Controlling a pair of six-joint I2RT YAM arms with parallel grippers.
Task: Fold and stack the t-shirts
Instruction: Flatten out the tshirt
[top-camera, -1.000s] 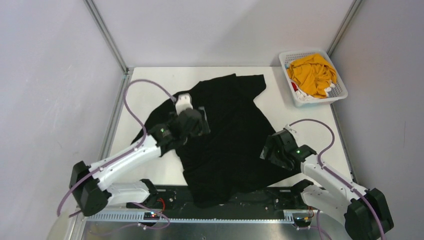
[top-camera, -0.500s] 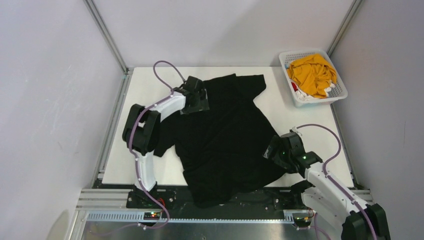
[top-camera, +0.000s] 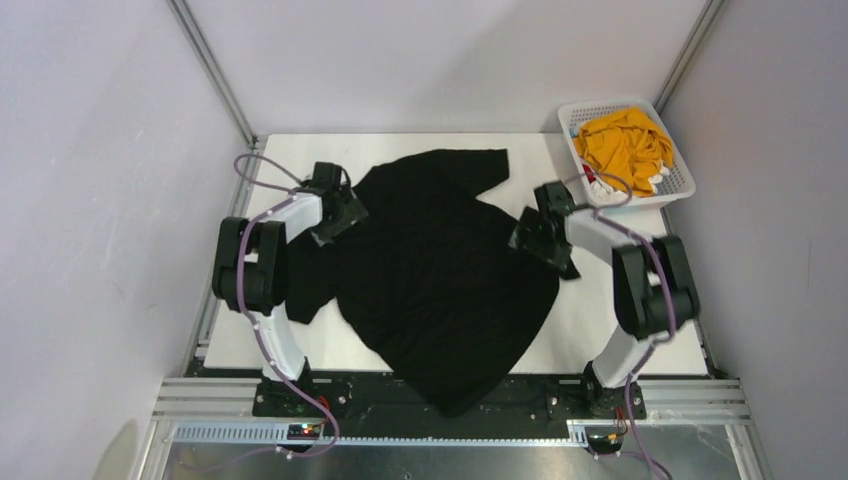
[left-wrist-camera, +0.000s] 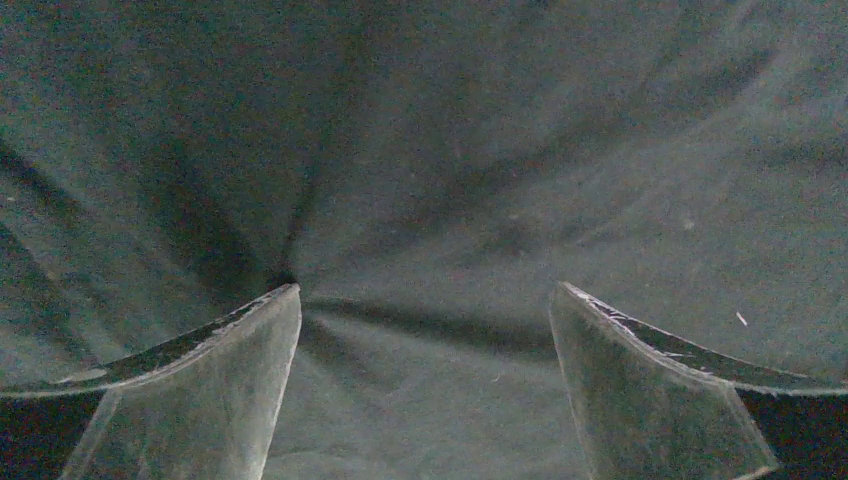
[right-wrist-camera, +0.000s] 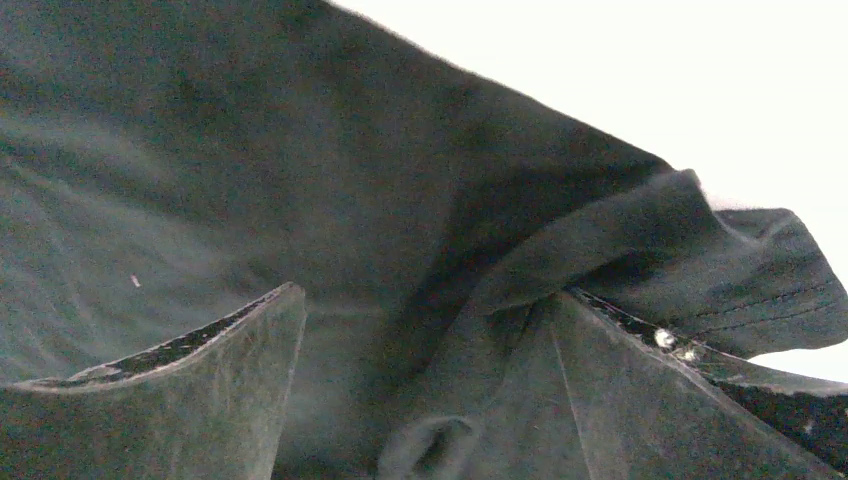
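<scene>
The robot's right gripper should pull the t-shirt's hem side (top-camera: 548, 287) toward the basket before folding, because the black t-shirt lies crooked with its lower end over the table's near edge (top-camera: 452, 393).
The large black t-shirt (top-camera: 440, 270) lies spread on the white table (top-camera: 610, 320), its lower end hanging over the near edge. My left gripper (top-camera: 343, 211) rests on the shirt's left shoulder area. In the left wrist view it (left-wrist-camera: 425, 290) is open, with wrinkled black cloth (left-wrist-camera: 430, 150) under its spread fingers. My right gripper (top-camera: 531, 238) is at the shirt's right edge. In the right wrist view it (right-wrist-camera: 430, 292) is open over bunched black folds (right-wrist-camera: 600, 240). The mustard-yellow t-shirt (top-camera: 625, 145) lies in the basket with bits of red and white cloth (top-camera: 597, 180).
The white lattice basket (top-camera: 680, 187) stands at the table's far right corner. Metal frame posts (top-camera: 215, 75) rise at the far corners. Both arms reach far out along the table's left and right sides.
Both grippers have moved to the far side: the left one leftward to the shirt's shoulder, the right one from the near right hem up to the right edge. The shirt has shifted, and its near right corner is now folded up and bunched.
</scene>
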